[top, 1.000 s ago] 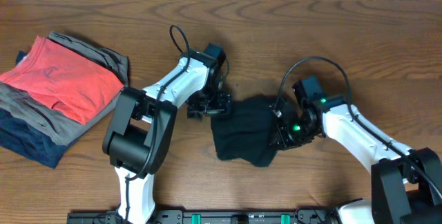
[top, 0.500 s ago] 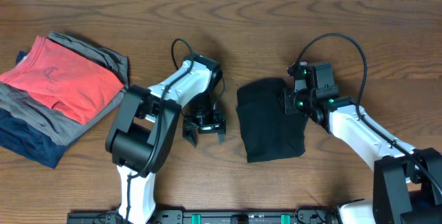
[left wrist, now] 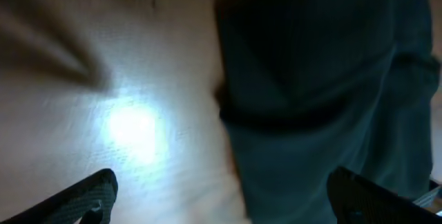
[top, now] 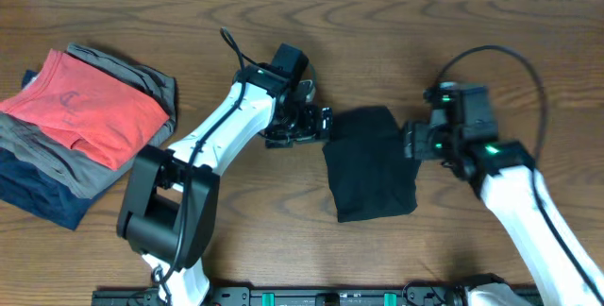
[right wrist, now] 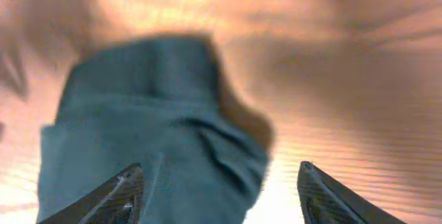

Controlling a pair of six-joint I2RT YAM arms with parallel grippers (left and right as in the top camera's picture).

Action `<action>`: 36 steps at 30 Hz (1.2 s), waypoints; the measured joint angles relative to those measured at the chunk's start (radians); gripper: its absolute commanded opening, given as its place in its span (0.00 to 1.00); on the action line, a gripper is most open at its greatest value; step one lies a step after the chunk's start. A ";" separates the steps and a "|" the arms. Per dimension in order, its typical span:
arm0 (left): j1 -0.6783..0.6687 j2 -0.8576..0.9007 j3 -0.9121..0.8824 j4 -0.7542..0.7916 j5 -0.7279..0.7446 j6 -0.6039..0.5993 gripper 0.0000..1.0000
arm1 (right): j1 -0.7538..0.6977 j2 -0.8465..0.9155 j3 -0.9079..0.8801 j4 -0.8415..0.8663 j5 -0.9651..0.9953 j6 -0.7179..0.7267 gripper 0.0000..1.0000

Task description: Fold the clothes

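Note:
The folded bundle will stay together but sag at its corner when I carry it to the stack, because soft, deep creases run across the black shirt.
The clothes, a black shirt, lie folded into a compact, roughly rectangular bundle on the wooden table. My left gripper is open at the bundle's upper left corner. In the left wrist view its fingertips stand wide apart, with the dark fabric ahead and to the right and nothing between them. My right gripper is open at the bundle's right edge. In the right wrist view, the shirt lies under and ahead of the left finger, not gripped.
A stack of folded garments sits at the far left: coral-red on top, grey under it, navy at the bottom. Both arms' bases stand at the table's front edge.
The right gripper folded the shirt over towards the right, let it go, opened and drew back right. The left gripper swung down and away, then up to the bundle's upper left corner, opening wider.

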State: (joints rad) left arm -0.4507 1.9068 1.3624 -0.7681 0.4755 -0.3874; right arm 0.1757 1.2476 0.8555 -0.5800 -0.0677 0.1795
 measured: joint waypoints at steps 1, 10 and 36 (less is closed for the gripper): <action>-0.002 0.012 -0.001 0.027 0.007 -0.009 0.98 | -0.010 -0.031 0.004 -0.013 0.006 0.000 0.70; -0.040 0.154 -0.006 0.254 0.188 -0.058 0.98 | -0.043 -0.114 0.007 -0.121 0.039 0.000 0.70; 0.187 -0.172 -0.005 0.159 0.143 -0.021 0.06 | -0.043 -0.114 0.007 -0.172 0.106 0.000 0.68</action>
State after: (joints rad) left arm -0.2638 1.7351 1.3571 -0.6086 0.6182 -0.4080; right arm 0.1322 1.1339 0.8627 -0.7525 0.0387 0.1799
